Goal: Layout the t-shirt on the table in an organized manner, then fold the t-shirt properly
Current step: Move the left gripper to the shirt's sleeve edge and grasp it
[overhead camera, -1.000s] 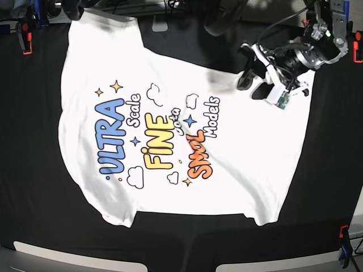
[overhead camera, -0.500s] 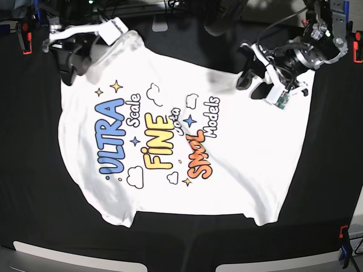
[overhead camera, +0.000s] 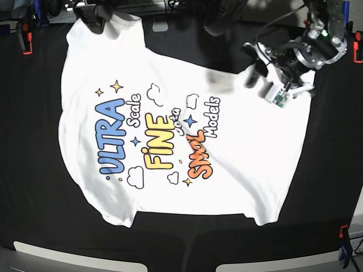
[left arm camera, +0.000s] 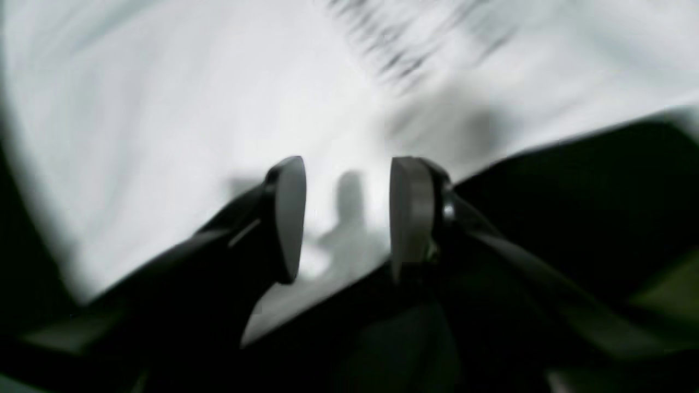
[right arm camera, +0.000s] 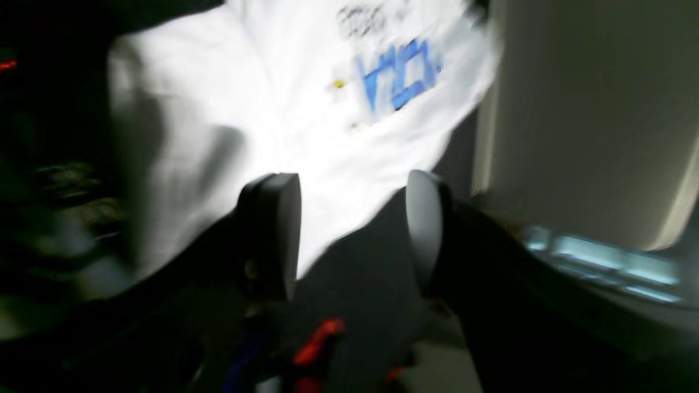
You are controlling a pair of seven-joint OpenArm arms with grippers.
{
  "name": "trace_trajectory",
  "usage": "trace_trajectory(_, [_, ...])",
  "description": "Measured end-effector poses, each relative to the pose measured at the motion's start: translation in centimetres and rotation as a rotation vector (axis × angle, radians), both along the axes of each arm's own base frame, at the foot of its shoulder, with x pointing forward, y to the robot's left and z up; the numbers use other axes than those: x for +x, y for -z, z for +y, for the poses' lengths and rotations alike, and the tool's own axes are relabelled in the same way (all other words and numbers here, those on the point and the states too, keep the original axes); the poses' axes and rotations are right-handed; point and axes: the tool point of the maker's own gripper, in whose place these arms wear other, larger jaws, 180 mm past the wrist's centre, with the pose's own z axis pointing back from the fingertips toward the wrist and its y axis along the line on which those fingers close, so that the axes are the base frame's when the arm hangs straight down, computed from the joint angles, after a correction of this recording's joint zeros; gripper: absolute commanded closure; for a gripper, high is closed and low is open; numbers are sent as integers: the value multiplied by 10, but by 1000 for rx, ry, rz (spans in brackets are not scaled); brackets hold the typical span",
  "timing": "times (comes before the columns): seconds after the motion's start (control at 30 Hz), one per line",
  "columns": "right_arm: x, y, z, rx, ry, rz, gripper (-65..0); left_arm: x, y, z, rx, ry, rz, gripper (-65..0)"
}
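Observation:
My right gripper will help draw the t-shirt's edge nearest my base straighter when it pulls, because that edge still sags between the two sleeves.
The t-shirt lies spread print-up on the black table, its blue, yellow and orange lettering running across the middle. My left gripper hovers over the shirt's upper right edge. In the left wrist view the left gripper is open, with the shirt's edge right below the gap and the black table beyond it. My right gripper sits at the shirt's top left corner by the table's far edge. It is open and holds nothing, with the shirt and its blue print beyond it.
Red clamps grip the table's far corners, and another clamp sits at the near right. Pale panels line the front edge. Cables and dark gear crowd the far side.
The right arm, over the shirt's top left corner half a second ago, has moved back toward the far edge. The left gripper has shifted slightly up and right. The shirt's top left corner reaches farther toward the far edge than half a second ago; the rest lies as before.

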Motion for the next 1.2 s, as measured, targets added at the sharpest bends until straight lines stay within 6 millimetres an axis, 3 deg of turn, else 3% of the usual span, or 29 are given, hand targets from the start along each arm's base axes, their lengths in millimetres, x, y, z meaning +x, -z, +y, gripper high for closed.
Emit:
trace_trajectory(0.2, [-27,25,8,78,117,193,-301,-15,12,39,162,50,67,-235])
trace_trajectory(0.4, [-27,36,-5,17,110,182,-301,-37,15,26,53,65,106,-235])
trace_trajectory(0.53, [-29,47,-23,-50,140,192,-301,-53,27,38,137,61,151,-235])
trace_trajectory(0.67, [-33,55,-34,-103,136,196,-301,-48,31,67,209,-129,149,-235])
trace_trajectory(0.97, [-54,88,-72,-271,86,229,-301,-46,30,68,212,-135,142,-235])
trace_trajectory(1.03, [-53,94,-69,-278,58,217,-301,-46,30,68,212,-135,141,-235])
trace_trajectory(1.2, [-29,112,-56,-267,30,141,-301,-46,30,69,214,-136,141,-235])
